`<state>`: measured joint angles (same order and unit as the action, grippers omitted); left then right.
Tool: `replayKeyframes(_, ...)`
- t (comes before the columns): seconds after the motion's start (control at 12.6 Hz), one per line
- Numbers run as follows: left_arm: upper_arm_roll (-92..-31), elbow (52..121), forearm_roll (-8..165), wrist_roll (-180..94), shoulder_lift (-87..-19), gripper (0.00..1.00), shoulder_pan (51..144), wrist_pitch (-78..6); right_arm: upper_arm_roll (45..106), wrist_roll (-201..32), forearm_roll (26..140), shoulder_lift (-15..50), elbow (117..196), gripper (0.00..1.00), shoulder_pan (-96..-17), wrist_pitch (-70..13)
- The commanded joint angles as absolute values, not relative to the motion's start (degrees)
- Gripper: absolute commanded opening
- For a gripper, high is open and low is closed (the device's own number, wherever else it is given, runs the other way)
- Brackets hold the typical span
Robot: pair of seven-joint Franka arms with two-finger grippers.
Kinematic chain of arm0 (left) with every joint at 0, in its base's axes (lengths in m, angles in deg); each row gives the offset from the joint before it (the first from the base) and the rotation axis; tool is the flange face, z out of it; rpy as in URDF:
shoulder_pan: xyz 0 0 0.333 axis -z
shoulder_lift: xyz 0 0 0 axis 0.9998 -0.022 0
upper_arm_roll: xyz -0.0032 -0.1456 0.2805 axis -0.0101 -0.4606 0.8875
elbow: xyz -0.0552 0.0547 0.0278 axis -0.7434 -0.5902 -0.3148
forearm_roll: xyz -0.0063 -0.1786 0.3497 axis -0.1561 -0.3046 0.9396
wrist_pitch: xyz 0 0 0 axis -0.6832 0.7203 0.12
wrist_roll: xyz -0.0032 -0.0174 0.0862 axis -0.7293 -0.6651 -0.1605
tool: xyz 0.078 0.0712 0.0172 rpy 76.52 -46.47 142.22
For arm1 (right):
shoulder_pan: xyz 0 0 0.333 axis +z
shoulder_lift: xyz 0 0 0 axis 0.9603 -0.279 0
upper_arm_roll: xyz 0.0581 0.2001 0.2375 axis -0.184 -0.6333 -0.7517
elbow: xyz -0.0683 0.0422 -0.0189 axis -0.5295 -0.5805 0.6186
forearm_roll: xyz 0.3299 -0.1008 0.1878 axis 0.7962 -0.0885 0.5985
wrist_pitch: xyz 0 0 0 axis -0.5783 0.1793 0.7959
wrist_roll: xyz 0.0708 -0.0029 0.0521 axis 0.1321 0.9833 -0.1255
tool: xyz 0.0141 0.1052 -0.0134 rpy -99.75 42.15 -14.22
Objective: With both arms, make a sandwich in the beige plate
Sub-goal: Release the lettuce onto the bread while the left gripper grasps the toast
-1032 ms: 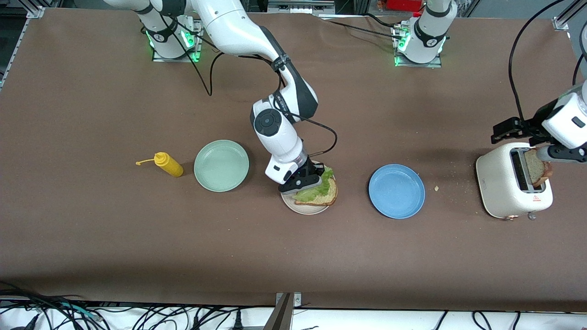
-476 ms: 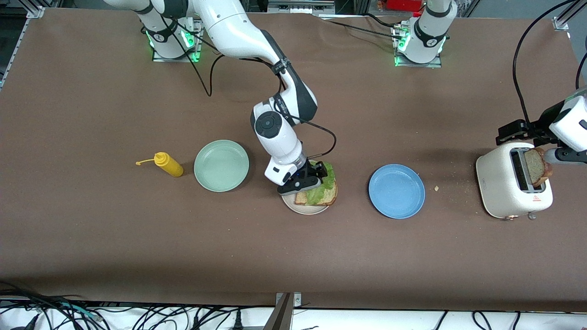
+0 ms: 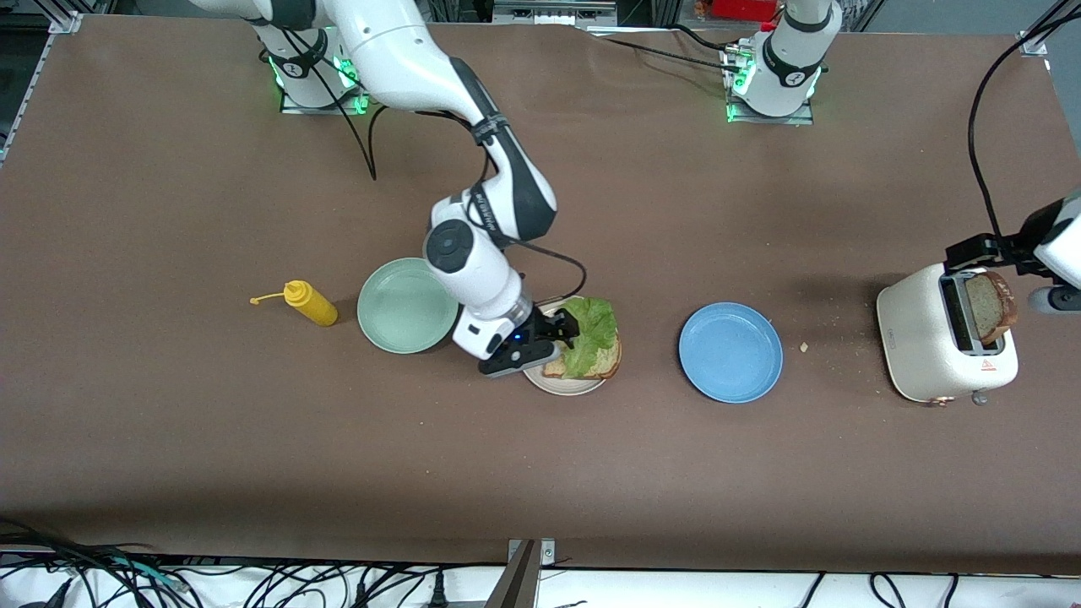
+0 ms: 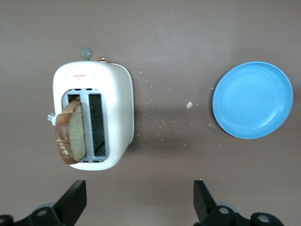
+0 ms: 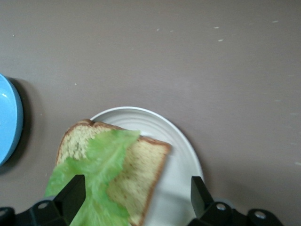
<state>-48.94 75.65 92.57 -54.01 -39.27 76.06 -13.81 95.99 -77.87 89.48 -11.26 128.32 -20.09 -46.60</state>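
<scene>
The bread slice (image 3: 991, 306) sticks up high above the toaster's slot (image 3: 979, 340), so when I lift it, it will slide out in one piece and the toaster will stay in place.
The beige plate (image 3: 559, 387) holds one brown-crusted bread slice (image 3: 601, 365) with a ruffled green lettuce leaf (image 3: 591, 331) lying on top. My right gripper (image 3: 559, 331) hangs open just over the plate's edge beside the lettuce, touching nothing. The right wrist view shows the bread (image 5: 141, 165), the lettuce (image 5: 96, 162) and the plate (image 5: 181, 155) between its fingers (image 5: 75, 190). A second bread slice (image 3: 990, 306) stands in the white toaster (image 3: 925, 346). My left gripper (image 3: 980, 251) is open and empty above the table beside the toaster (image 4: 115, 94).
A blue plate (image 3: 730, 352) lies between the beige plate and the toaster, with crumbs (image 3: 804, 346) beside it. A pale green plate (image 3: 404, 308) and a yellow mustard bottle (image 3: 311, 304) sit toward the right arm's end.
My right gripper opened, let go of the lettuce and drew back toward the green plate; the leaf now rests on the bread. The left gripper shifted away toward the left arm's end.
</scene>
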Motion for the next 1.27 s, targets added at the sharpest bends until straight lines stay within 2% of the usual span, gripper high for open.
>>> replayKeyframes(0.0,-49.2,72.4,93.9,-59.2,-43.2,1.0,72.7,-16.5,93.3,-79.9,83.3,-0.6,136.8,0.99,-23.2,-39.3)
replayKeyframes(0.4,-49.2,74.3,94.3,-65.2,-47.4,1.0,65.3,-23.8,93.1,-80.2,69.7,11.7,139.5,0.99,-31.4,-21.5)
replayKeyframes(0.63,-49.5,79.7,99.1,-66.8,-47.5,1.0,64.5,-30.6,92.9,-82.0,64.1,16.6,139.6,0.99,-35.6,-16.8)
replayKeyframes(0.71,-49.6,80.6,99.1,-66.9,-47.6,1.0,64.3,-30.7,91.6,-82.8,61.0,17.9,139.5,0.99,-38.1,-15.7)
replayKeyframes(0.95,-49.6,85.1,99.0,-65.7,-46.4,0.94,64.3,-30.4,82.8,-84.2,54.5,23.1,140.3,0.99,-49.2,-14.1)
replayKeyframes(1.11,-49.6,85.8,98.9,-65.6,-46.5,0.85,64.3,-30.4,82.4,-84.2,53.0,25.3,140.6,1.0,-54.3,-12.9)
replayKeyframes(1.19,-49.6,86.0,98.9,-65.6,-46.7,0.63,64.3,-30.2,82.3,-84.2,52.9,26.7,140.8,1.0,-56.3,-11.5)
